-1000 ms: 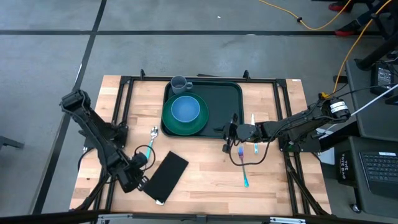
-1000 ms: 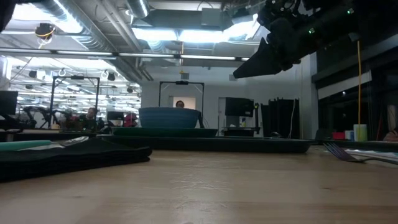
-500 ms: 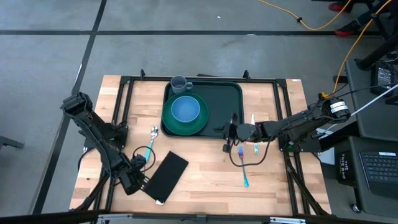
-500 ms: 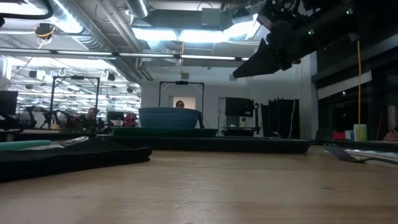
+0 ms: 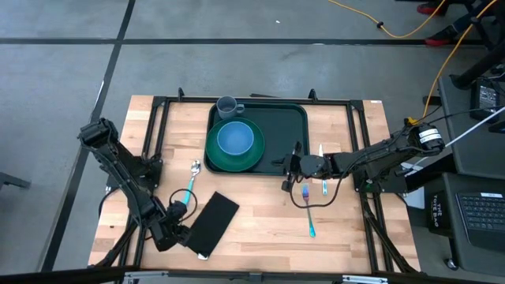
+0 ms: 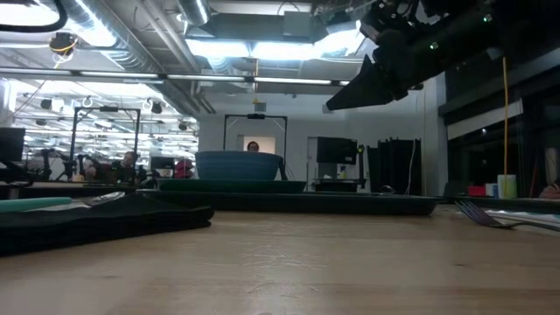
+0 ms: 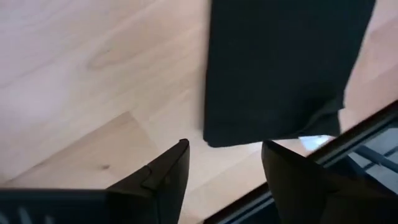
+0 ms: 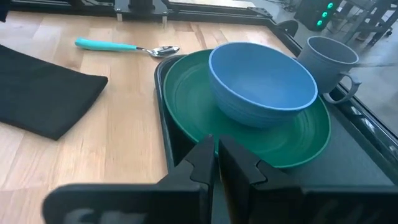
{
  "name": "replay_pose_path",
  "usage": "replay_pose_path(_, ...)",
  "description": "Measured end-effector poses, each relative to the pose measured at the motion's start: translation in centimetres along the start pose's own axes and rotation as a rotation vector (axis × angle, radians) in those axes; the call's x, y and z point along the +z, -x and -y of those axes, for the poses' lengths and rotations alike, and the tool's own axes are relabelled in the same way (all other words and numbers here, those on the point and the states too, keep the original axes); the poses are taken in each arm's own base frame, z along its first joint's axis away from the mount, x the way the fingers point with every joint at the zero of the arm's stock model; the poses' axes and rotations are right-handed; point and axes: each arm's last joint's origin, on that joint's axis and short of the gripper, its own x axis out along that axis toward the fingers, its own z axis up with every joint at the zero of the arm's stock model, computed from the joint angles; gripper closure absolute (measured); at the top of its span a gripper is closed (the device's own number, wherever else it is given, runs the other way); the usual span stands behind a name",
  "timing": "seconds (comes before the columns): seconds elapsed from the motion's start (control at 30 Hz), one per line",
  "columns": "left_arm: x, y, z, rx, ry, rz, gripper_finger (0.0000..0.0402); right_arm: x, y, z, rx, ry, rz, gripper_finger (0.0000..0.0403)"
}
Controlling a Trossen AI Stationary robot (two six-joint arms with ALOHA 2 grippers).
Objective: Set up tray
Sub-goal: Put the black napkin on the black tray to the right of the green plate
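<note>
The left gripper's open fingers have the black napkin's near corner [image 7: 216, 140] facing the gap between them, so the robot should keep moving in until the fingers are on both sides of that corner, and then close them.
The dark green tray [image 5: 288, 126] lies at the table's far middle. It carries a green plate [image 5: 234, 150] with a blue bowl [image 5: 235, 138] on it, and a grey mug [image 5: 227, 105] stands at its far left corner. A black napkin [image 5: 211, 223] lies flat near the front left. My left gripper [image 7: 224, 165] points down, open, just short of the napkin's near short edge [image 7: 249, 140]. It touches nothing. My right gripper [image 8: 216, 152] hangs shut above the tray's near rim [image 8: 163, 134], raised off it in the low view [image 6: 341, 98].
A teal-handled spoon [image 5: 189, 183] lies left of the tray. A teal-handled fork [image 5: 308, 211] and a knife [image 5: 322, 172] lie to the tray's right. Something white [image 7: 314, 142] peeks from under the napkin by the table's black front frame [image 7: 360, 134].
My left gripper has sunk a little toward the near end of the napkin, and its wrist has rolled. The napkin and the tray's things have stayed where they were.
</note>
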Motion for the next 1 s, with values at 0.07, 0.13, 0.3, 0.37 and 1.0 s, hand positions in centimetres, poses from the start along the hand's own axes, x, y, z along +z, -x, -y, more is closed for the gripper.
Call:
replay_pose_path(0.07, -0.1, -0.5, 0.1, 0.006, 0.003, 0.007, 0.0202, 0.0, 0.0, 0.0, 0.000, -0.016, 0.000, 0.0375)
replay_pose_path(0.13, -0.2, -1.2, 0.2, 0.011, 0.000, 0.016, 0.0200, 0.0, 0.0, 0.0, 0.000, -0.023, 0.000, 0.0375)
replay_pose_path(0.3, -0.6, -3.2, 0.5, 0.009, -0.012, 0.016, 0.0201, 0.0, 0.0, 0.0, 0.000, -0.026, 0.000, 0.0375)
replay_pose_path(0.37, -0.6, -3.9, 0.5, 0.026, -0.011, 0.018, 0.0201, 0.0, 0.0, 0.0, 0.000, -0.027, 0.000, 0.0375)
replay_pose_path(1.0, -1.1, -4.7, 1.0, 0.011, 0.041, -0.018, 0.0203, 0.0, 0.0, 0.0, -0.001, -0.050, 0.000, 0.0375)
